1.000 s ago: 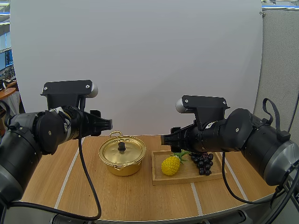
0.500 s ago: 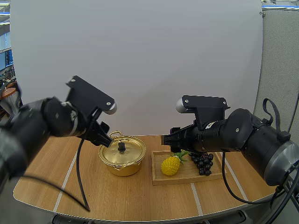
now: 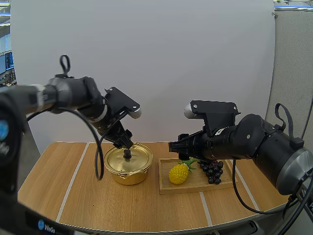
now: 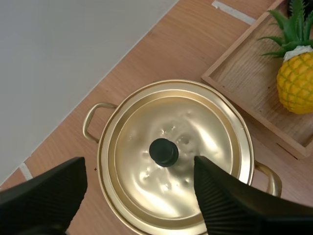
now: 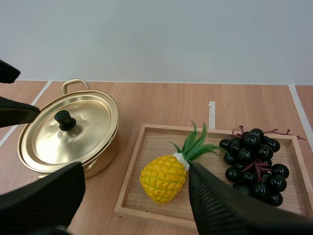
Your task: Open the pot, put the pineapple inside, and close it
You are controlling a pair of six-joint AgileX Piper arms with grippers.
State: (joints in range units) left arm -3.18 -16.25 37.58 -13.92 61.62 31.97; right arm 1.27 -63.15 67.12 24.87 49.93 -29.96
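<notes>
The lid (image 3: 138, 156) will come off in one piece and leave the pot standing when I lift the knob, because both handles stick out (image 3: 132, 174) below the lid's rim.
A gold pot (image 3: 128, 166) with its lid (image 4: 195, 132) on stands left of centre on the table. My left gripper (image 3: 124, 141) hangs open just above the lid's black knob (image 4: 164, 152), one finger (image 4: 44, 196) on each side of it and not touching. The yellow pineapple (image 3: 179, 173) lies on a wooden tray (image 3: 195, 186) to the right of the pot. My right gripper (image 3: 171, 146) hovers open above and in front of the pineapple (image 5: 164, 177), holding nothing. In the right wrist view the left gripper's fingertips (image 5: 12, 110) show beside the pot (image 5: 68, 132).
A bunch of dark grapes (image 5: 254, 156) lies on the tray's right half, next to the pineapple's green leaves. The tray's raised rim (image 5: 128, 181) sits close to the pot's right handle. Bare wooden tabletop (image 3: 63, 186) lies left of and in front of the pot.
My left arm has swung forward and down from the left side, bringing its gripper over the pot lid's knob. The right arm, pot and pineapple have stayed put.
</notes>
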